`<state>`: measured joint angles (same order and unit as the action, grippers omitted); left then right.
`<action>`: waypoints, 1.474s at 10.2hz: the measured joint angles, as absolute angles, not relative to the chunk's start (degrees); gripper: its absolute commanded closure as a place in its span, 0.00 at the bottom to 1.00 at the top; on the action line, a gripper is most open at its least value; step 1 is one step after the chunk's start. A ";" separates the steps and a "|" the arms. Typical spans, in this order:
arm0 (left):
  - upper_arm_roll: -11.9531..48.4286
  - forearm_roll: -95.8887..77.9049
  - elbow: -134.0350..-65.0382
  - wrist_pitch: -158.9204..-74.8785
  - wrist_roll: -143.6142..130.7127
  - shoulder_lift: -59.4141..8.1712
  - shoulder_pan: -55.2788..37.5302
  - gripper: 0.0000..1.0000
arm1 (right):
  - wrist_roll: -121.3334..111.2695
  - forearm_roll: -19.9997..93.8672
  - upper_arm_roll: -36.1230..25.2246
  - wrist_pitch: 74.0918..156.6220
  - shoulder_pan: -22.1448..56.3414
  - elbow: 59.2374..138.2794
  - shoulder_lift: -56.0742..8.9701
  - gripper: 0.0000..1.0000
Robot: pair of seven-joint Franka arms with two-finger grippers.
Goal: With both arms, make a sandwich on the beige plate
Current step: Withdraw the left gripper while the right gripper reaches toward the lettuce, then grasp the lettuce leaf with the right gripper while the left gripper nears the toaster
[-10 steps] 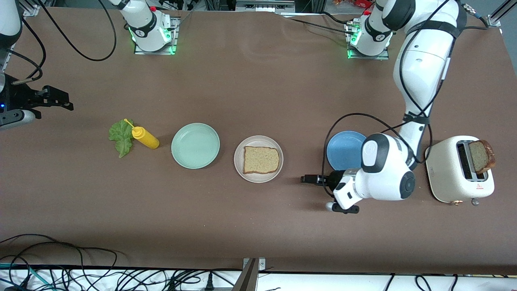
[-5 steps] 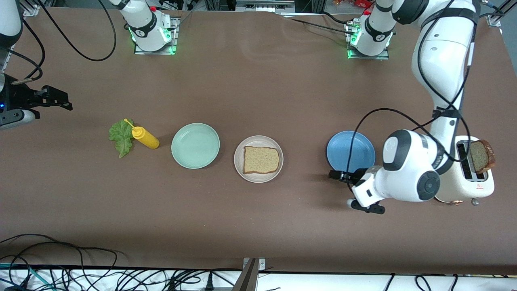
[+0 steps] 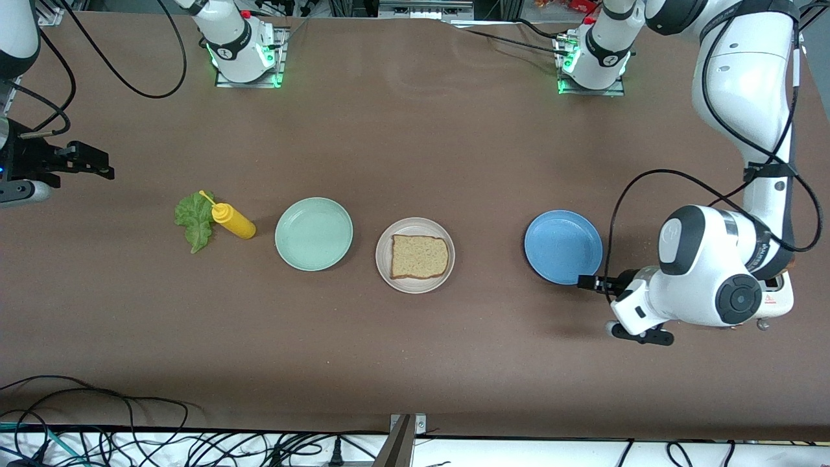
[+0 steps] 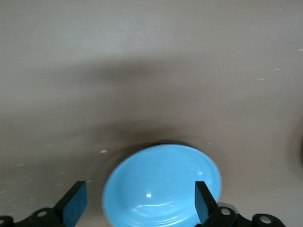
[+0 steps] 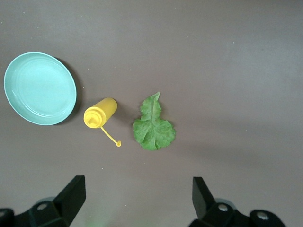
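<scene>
My right gripper should keep moving toward the lettuce leaf's broad edge (image 3: 183,211), which faces its open fingers and is clear of the bottle, until they pinch that edge (image 5: 157,143).
Of the sandwich, one square tan bread slice (image 3: 419,257) lies flat on the beige plate (image 3: 386,272) at the table's middle. The green lettuce leaf (image 3: 194,220) (image 5: 153,125) lies on the table toward the right arm's end. My left gripper (image 3: 619,308) (image 4: 138,189) hangs open and empty over the table by the blue plate's (image 3: 563,246) (image 4: 161,184) edge. My right gripper (image 3: 104,163) (image 5: 136,184) waits open and empty over the right arm's end of the table, past the lettuce.
A yellow mustard bottle (image 3: 233,221) (image 5: 100,113) lies beside the lettuce. A mint green plate (image 3: 314,233) (image 5: 40,88) sits between bottle and beige plate. The left arm covers most of a white toaster (image 3: 778,299) at its end of the table.
The left arm has swung away from the beige plate toward the toaster, passing the blue plate, and now hides the toaster's slots. The right gripper has drifted slightly.
</scene>
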<state>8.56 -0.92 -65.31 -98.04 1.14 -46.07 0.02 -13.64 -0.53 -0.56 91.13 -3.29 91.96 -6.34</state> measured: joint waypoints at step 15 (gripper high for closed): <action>4.21 4.59 -84.27 -84.02 -1.09 -11.85 -0.23 0.00 | -16.24 6.80 -7.24 135.75 -3.76 127.79 -19.86 0.00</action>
